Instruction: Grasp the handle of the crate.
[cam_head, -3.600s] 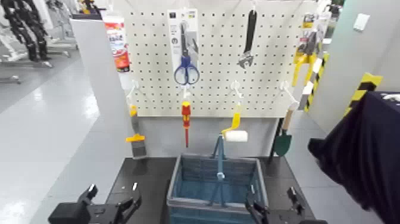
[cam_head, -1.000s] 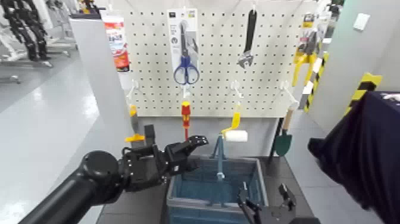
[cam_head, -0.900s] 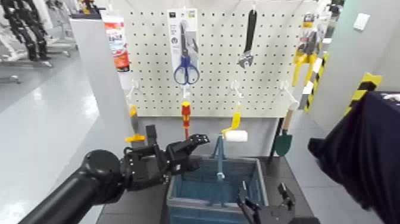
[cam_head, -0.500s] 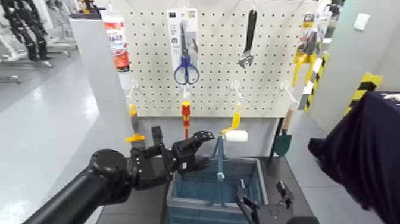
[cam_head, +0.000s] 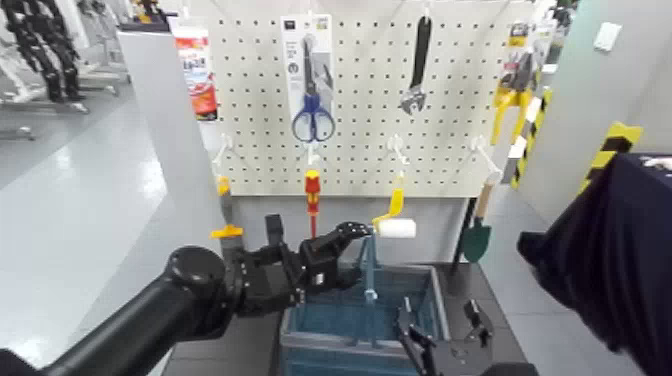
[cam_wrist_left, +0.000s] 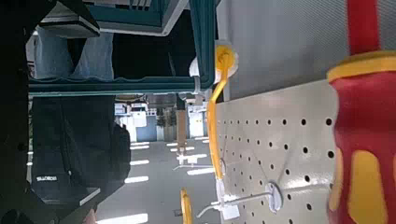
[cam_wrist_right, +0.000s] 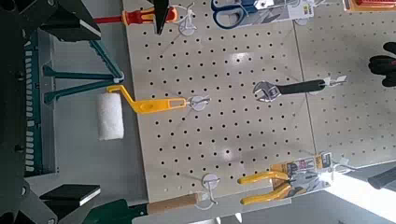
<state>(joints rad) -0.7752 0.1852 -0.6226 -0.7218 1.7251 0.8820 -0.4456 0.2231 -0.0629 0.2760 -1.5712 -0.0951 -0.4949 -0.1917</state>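
Note:
The teal handle stands upright on its own from the crate's rim, so the blue-grey crate will move along with it when I pull.
The blue-grey crate stands on the dark table below the pegboard. Its thin teal handle rises upright over the crate's middle. My left gripper has reached in from the left and is open, its fingertips level with the top of the handle and close beside it; I cannot tell whether they touch. My right gripper is low at the crate's near right corner, open and holding nothing. In the right wrist view the handle shows as a teal arch beside the paint roller.
On the pegboard behind the crate hang scissors, a red screwdriver, a yellow-handled paint roller, a wrench and a trowel. A dark cloth-covered shape is on the right.
My left arm has swung up from the table and moved right, bringing its open gripper up to the handle. The right gripper has shifted slightly left.

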